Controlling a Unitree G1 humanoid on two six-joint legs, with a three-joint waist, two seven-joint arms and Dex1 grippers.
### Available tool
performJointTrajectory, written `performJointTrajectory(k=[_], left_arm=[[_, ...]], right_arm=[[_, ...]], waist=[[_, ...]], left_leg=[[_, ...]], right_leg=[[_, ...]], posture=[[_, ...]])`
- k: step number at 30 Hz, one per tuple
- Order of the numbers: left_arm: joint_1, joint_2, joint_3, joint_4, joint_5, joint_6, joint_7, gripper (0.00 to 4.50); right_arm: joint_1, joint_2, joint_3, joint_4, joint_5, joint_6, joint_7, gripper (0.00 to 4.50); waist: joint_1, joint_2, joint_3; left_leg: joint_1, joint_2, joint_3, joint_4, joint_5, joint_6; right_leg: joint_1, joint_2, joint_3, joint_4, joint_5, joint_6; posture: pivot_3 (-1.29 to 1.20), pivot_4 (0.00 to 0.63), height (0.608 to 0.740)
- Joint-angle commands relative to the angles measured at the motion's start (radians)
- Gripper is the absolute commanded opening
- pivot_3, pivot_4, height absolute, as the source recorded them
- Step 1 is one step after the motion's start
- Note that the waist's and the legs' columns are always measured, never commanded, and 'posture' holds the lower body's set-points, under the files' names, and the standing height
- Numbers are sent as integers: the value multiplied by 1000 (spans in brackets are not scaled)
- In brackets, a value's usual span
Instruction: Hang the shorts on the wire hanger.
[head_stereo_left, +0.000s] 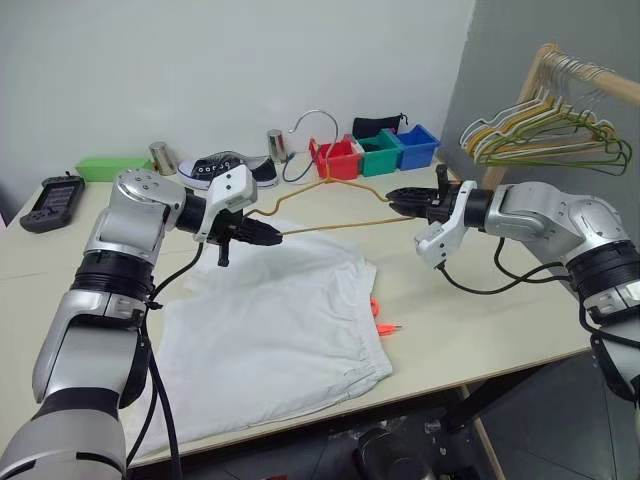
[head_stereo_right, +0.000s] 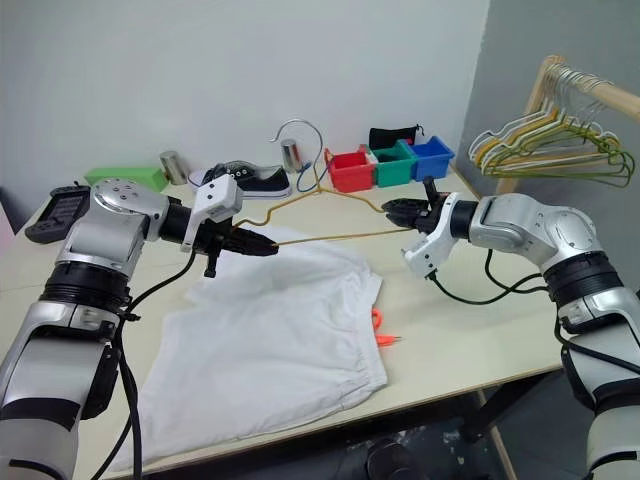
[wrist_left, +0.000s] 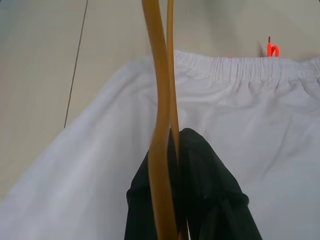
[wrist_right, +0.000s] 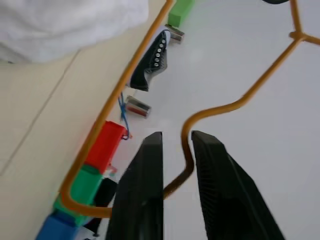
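I expect the shorts' waistband (head_stereo_left: 366, 305) to stretch open around the end of the hanger when I pull it, because the white shorts have a puckered edge (head_stereo_left: 378, 350) next to the ends of the drawstring.
The white shorts (head_stereo_left: 270, 320) lie flat on the table, their orange-red drawstring tips (head_stereo_left: 385, 325) at the waistband side. The yellow-gold wire hanger (head_stereo_left: 330, 228) hangs level above them between my two grippers, its silvery hook (head_stereo_left: 312, 118) pointing away from me. My left gripper (head_stereo_left: 272, 235) is shut on the hanger's left end; the left wrist view has the wire (wrist_left: 160, 100) pinched between the black fingers (wrist_left: 210, 190) over the shorts (wrist_left: 240, 125). My right gripper (head_stereo_left: 395, 200) is at the hanger's right corner, and its fingers (wrist_right: 142, 190) stand slightly apart with the wire (wrist_right: 220, 107) loose between them.
Red, green and blue bins (head_stereo_left: 375, 152) stand at the back of the table, with a black shoe (head_stereo_left: 225, 168), two metal cans (head_stereo_left: 162, 157), a green box (head_stereo_left: 110, 167) and a black device (head_stereo_left: 52, 200). A wooden rack with a bunch of hangers (head_stereo_left: 550, 135) stands at the right.
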Motion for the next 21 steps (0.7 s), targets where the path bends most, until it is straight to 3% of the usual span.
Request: performJointTrajectory(k=[1, 4, 8, 12, 15, 21], left_arm=[[23, -10, 20, -29, 62, -109, 172, 0], [83, -26, 19, -57, 108, -200, 296, 0], [141, -48, 21, -136, 164, -303, 441, 0], [168, -56, 19, -242, 218, -399, 544, 0], [179, -78, 17, -336, 232, -400, 588, 0], [207, -80, -22, -429, 294, -432, 621, 0]], right_arm=[[78, -13, -55, -202, 401, 257, 357, 1948], [151, 17, -130, -453, 728, 732, 543, 2782], [127, 32, -186, -479, 747, 966, 536, 3704], [102, 24, -164, -377, 616, 1009, 469, 4408], [117, 32, -147, -343, 595, 1003, 510, 4408], [63, 70, -104, -167, 463, 905, 445, 4408]], waist=[[0, 0, 0], [4, 0, 0], [8, 0, 0], [20, 0, 0], [32, 0, 0], [28, 0, -1]], left_leg=[[0, 0, 0, 0, 0, 0], [0, 0, -2, 1, 0, 0], [1, 0, -2, 2, 0, 0], [0, 0, -1, 2, 0, 1], [0, 0, 0, 2, 1, 1], [-1, 0, 1, 2, 0, 1]], right_leg=[[1, 0, 0, 0, 0, 0], [1, 0, -1, 0, 0, 0], [1, 0, -1, 2, 0, 0], [1, -1, -1, 2, 1, 2], [0, -1, -1, 2, 1, 2], [-1, -1, 0, 0, 1, 2]], posture=[[-280, 6, 740], [-276, 8, 740], [-273, 7, 740], [-269, 3, 740], [-264, 1, 740], [-250, 0, 740]])
